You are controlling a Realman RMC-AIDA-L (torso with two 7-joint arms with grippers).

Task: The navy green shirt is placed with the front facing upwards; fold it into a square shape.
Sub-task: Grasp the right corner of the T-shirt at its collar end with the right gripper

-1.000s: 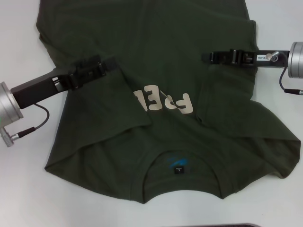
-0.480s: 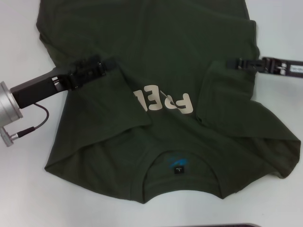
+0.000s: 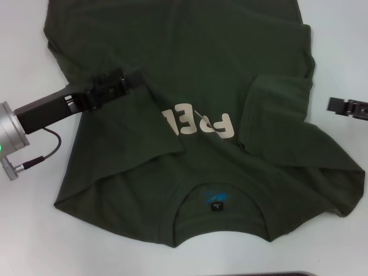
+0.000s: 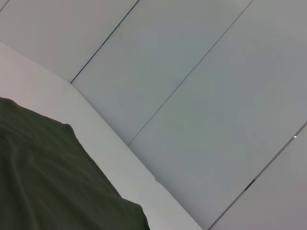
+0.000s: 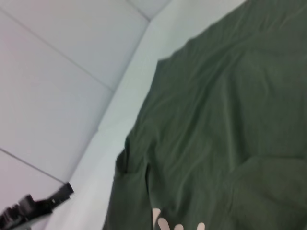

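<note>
Next, I bring my right gripper back to the shirt's outer corner beside the folded sleeve and grasp it, because that corner lies closer to my base than my right gripper is now.
The navy green shirt lies spread on the white table, collar and black neck label toward me. Both sleeves are folded inward, and the left fold covers part of the cream letters. My left gripper hovers over the shirt at the top corner of the folded left sleeve. My right gripper is open and empty, off the shirt beside its right edge. The right wrist view shows the shirt, the letters and, far off, the left gripper. The left wrist view shows a shirt edge.
The shirt's hem runs past the top of the head view. White table shows on both sides of the shirt. A dark object's edge sits at the table's near edge. A pale panelled wall stands beyond the table.
My right gripper let go of the right sleeve, which dropped folded onto the chest, and drew back to the right off the shirt. My left gripper has hardly moved.
</note>
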